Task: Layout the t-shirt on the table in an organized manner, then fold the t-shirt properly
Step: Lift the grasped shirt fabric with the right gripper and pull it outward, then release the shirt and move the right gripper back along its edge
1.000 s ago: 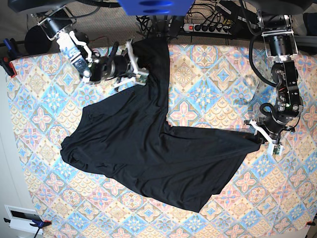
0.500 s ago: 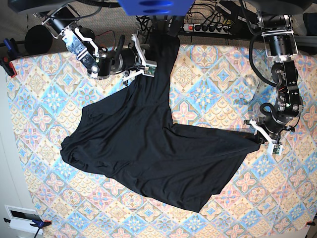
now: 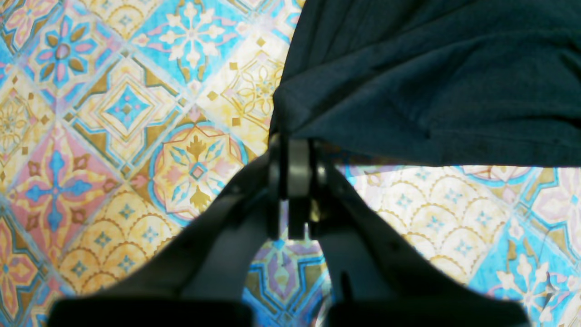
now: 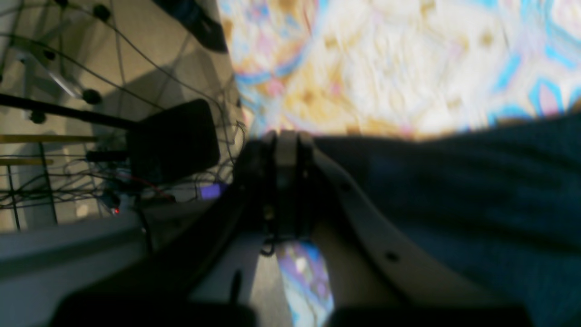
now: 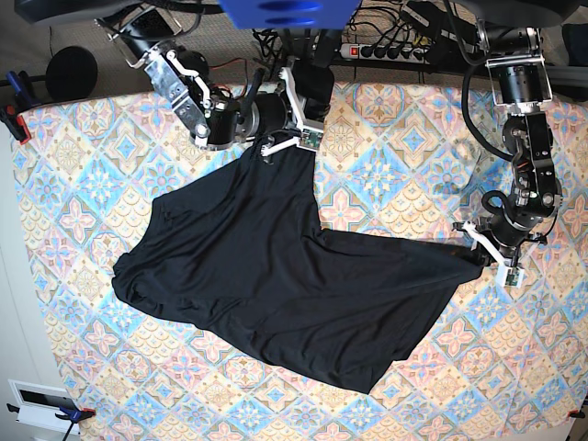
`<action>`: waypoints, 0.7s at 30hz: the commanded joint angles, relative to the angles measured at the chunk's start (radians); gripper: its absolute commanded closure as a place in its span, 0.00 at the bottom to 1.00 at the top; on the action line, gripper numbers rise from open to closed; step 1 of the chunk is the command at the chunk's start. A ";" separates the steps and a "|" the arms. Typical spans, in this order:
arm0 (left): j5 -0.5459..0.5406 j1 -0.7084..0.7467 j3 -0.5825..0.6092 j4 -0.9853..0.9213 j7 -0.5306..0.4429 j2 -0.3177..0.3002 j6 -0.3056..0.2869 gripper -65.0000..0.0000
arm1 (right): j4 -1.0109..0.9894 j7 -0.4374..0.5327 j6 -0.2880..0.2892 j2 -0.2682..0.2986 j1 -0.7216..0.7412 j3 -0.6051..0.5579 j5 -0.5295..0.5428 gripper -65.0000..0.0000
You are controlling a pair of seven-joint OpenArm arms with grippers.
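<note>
The t-shirt's upper end [image 5: 317, 81] comes up to the table edge nearest me. Next, my right gripper will move away from that end, then grasp and pull out the t-shirt's loose corner [image 5: 163, 204] across from my left gripper.
The black t-shirt [image 5: 276, 266] lies spread and skewed on the patterned table [image 5: 404, 138]. My right gripper [image 5: 308, 108], on the arm at the base view's upper left, is shut on the shirt's upper end near the table edge nearest me. In the blurred right wrist view the gripper [image 4: 286, 141] pinches the shirt [image 4: 454, 190] over the table [image 4: 386, 68]. My left gripper [image 5: 480, 255] is shut on the shirt's right corner. In the left wrist view the gripper [image 3: 295, 141] clamps a bunched corner of the shirt [image 3: 431, 81] just above the table [image 3: 127, 104].
A power strip [image 5: 386, 50] and cables lie beyond the table edge nearest me. Clamps [image 5: 14, 119] grip the table's left edge in the base view. A white box [image 5: 41, 404] sits off the table's lower left corner in the base view. The floor with cables [image 4: 91, 91] shows beyond the edge in the right wrist view.
My right gripper has moved rightward in the base view along the table edge nearest me, dragging the shirt's upper end with it. The left gripper and its corner have stayed put.
</note>
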 commanded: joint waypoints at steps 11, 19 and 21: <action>-0.005 -0.018 -0.009 0.017 -0.023 -0.019 0.001 1.00 | 0.010 0.033 0.004 -0.160 0.107 0.099 0.018 0.99; -0.005 -0.016 -0.009 0.017 -0.023 -0.019 0.001 1.00 | -0.015 0.031 0.003 -0.100 0.105 0.320 -0.093 0.99; -0.004 -0.016 -0.009 0.017 -0.023 -0.019 0.001 1.00 | -0.036 0.034 0.003 -0.093 0.105 0.385 -0.169 0.99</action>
